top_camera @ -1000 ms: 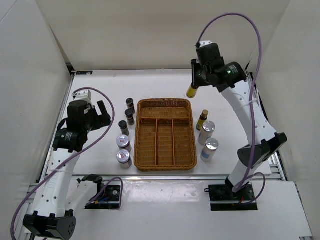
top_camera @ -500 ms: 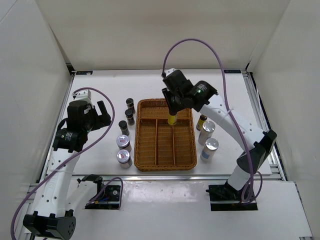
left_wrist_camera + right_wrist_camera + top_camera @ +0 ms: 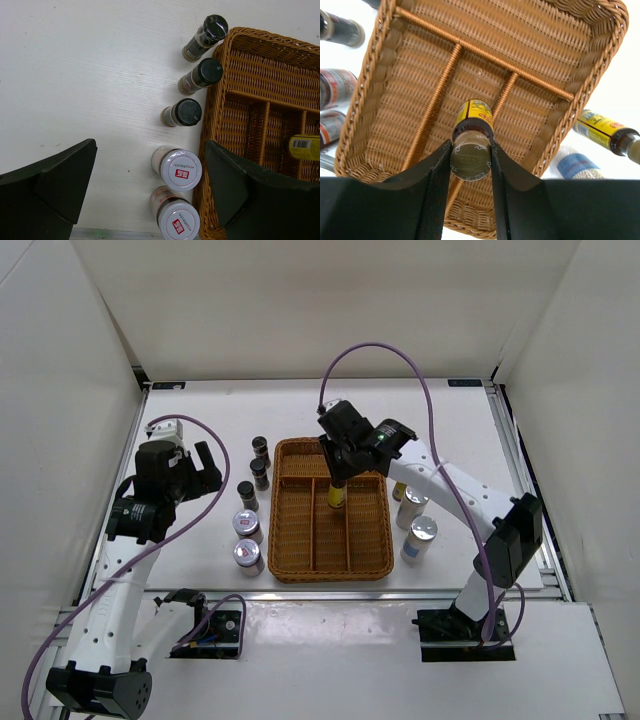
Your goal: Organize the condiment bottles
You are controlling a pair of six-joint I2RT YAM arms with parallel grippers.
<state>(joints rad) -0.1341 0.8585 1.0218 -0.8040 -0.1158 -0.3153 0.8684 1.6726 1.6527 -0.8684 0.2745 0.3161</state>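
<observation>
The amber bottle (image 3: 337, 497) hangs upright between the middle section's dividers. My right gripper should go on lowering it until its base touches the section's wicker bottom (image 3: 330, 521), then let go.
My right gripper (image 3: 337, 476) is shut on the cap of a slim amber yellow-labelled bottle (image 3: 337, 496) and holds it upright over the middle long compartment of the wicker basket (image 3: 275, 530). In the right wrist view the fingers (image 3: 432, 185) clamp the cap (image 3: 471, 160). Three dark black-capped jars (image 3: 260, 471) and two silver-lidded red-labelled jars (image 3: 248, 540) stand left of the basket. The other amber bottle (image 3: 403, 486) and two silvery-white cylinders (image 3: 417, 525) stand to its right. My left gripper (image 3: 200, 466) is open and empty above the left jars (image 3: 180, 167).
The basket (image 3: 365, 125) has one cross compartment at the back and three long ones, all empty apart from the held bottle. White walls enclose the table on three sides. The left wrist view shows the jar row tight against the basket rim (image 3: 215, 85).
My right arm has carried the amber bottle from the back right of the table to the basket and is still lowering it towards the middle compartment. The left arm has not moved.
</observation>
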